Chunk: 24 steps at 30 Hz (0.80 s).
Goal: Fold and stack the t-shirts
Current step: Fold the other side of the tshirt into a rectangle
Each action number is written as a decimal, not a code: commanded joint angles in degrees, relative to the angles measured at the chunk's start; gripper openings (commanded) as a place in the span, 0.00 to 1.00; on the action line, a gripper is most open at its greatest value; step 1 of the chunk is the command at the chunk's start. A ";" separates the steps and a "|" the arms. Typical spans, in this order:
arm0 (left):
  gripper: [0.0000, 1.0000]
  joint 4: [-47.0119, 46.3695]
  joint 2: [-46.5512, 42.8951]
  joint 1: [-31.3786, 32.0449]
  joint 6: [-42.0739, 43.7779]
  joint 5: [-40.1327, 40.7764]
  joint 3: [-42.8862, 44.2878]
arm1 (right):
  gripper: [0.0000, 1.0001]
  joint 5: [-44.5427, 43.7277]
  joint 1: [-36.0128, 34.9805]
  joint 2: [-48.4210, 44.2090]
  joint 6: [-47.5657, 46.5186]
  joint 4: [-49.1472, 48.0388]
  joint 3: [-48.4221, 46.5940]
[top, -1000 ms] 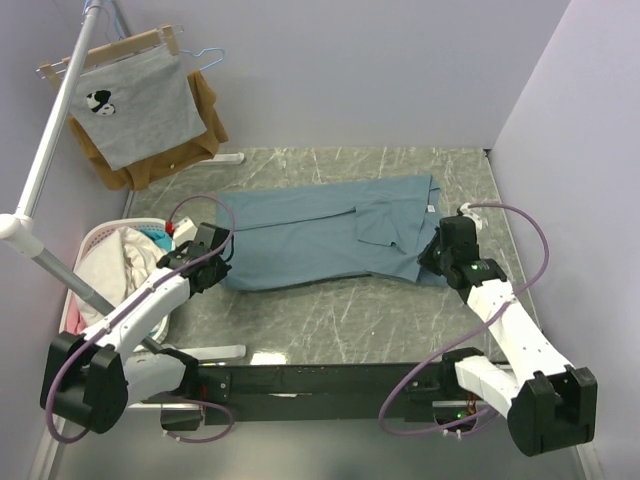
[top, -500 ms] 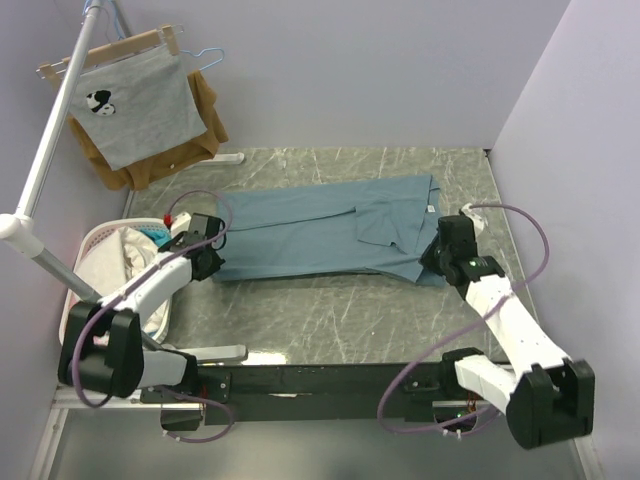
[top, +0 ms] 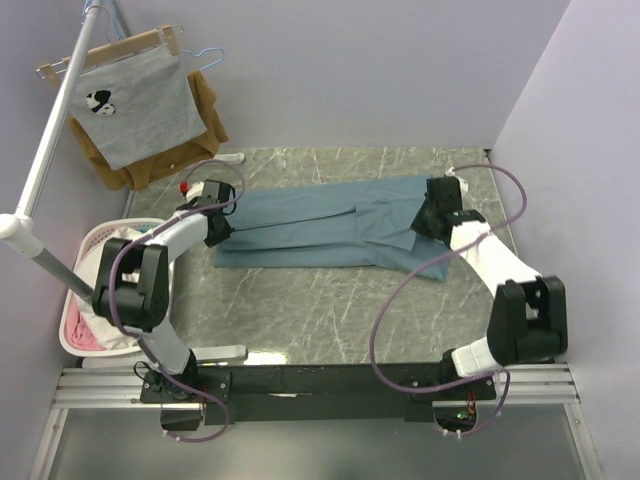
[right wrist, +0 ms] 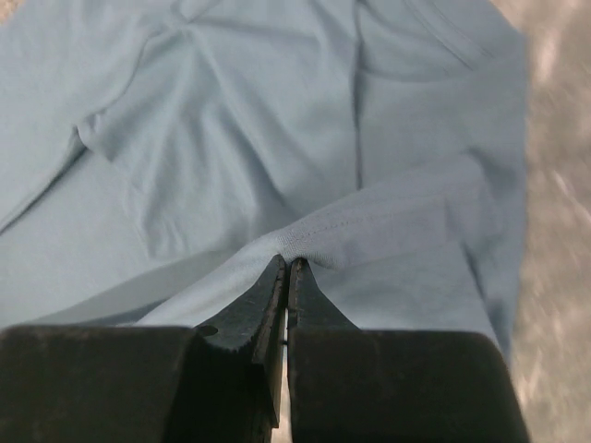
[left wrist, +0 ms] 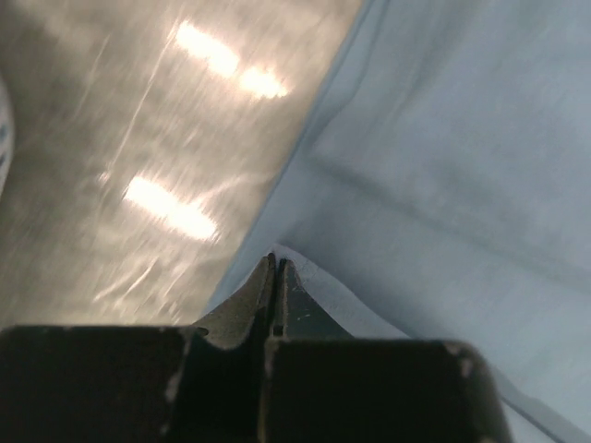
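Next, I open my right gripper, take the rumpled flap next to the t-shirt's stitched hem, and smooth this end before I fold further, because the hem is bunching up under that gripper.
A dusty teal-blue t-shirt lies stretched left to right across the marble table, folded into a long narrow band. At the shirt's left end, my left gripper is shut on a thin edge of the cloth; the left wrist view shows the jaws pressed together with fabric peaking at their tips. My right gripper at the right end is shut on a stitched hem of the same shirt, which bunches over the closed tips.
A white laundry basket with more clothes stands at the table's left edge. Behind it a slanted white pole carries hangers with a grey printed shirt and a brown garment. Walls close the back and right.
Both grippers have moved away from the arm bases toward the far side, carrying the shirt's near edge over the rest. The shirt now looks narrower.
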State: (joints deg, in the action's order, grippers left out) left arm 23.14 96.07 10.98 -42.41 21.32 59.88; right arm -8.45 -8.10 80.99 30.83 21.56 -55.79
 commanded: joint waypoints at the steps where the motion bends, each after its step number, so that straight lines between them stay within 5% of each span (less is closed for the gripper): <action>1: 0.01 -0.11 4.12 -0.70 1.64 2.05 6.12 | 0.00 2.11 0.54 8.10 -2.61 -2.49 -7.66; 4: 0.04 -0.11 5.53 -1.05 1.28 1.88 7.27 | 0.00 4.49 0.45 13.47 -3.40 -2.05 -12.40; 5: 0.16 0.07 5.79 -1.14 1.19 2.14 7.36 | 0.00 4.67 0.54 14.71 -3.49 -1.96 -13.46; 7: 0.20 0.42 5.97 -1.31 0.67 2.67 7.19 | 0.01 4.67 0.54 17.78 -4.28 -2.14 -16.10; 12: 0.67 0.86 3.70 -2.46 -1.00 6.96 4.90 | 0.21 1.34 0.80 21.49 -5.69 -4.15 -20.32; 14: 0.87 0.25 2.37 -3.33 -1.97 7.68 3.23 | 0.43 -1.29 1.67 20.79 -5.08 -7.65 -19.62; 16: 0.91 -0.37 0.09 -3.77 -1.62 7.07 2.27 | 0.48 -1.13 2.56 18.95 -3.77 -8.20 -19.27; 18: 0.95 -0.72 -1.67 -3.69 -1.01 6.37 2.26 | 0.65 -1.74 3.17 16.76 -3.32 -10.31 -16.30; 24: 0.96 -3.88 -4.75 -1.76 2.15 -0.83 1.38 | 0.69 0.36 3.26 11.39 -2.27 -6.27 -10.85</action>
State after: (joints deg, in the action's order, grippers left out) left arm 22.85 94.89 7.46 -42.63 24.88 61.54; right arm -7.97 -4.78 97.65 27.55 15.05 -69.63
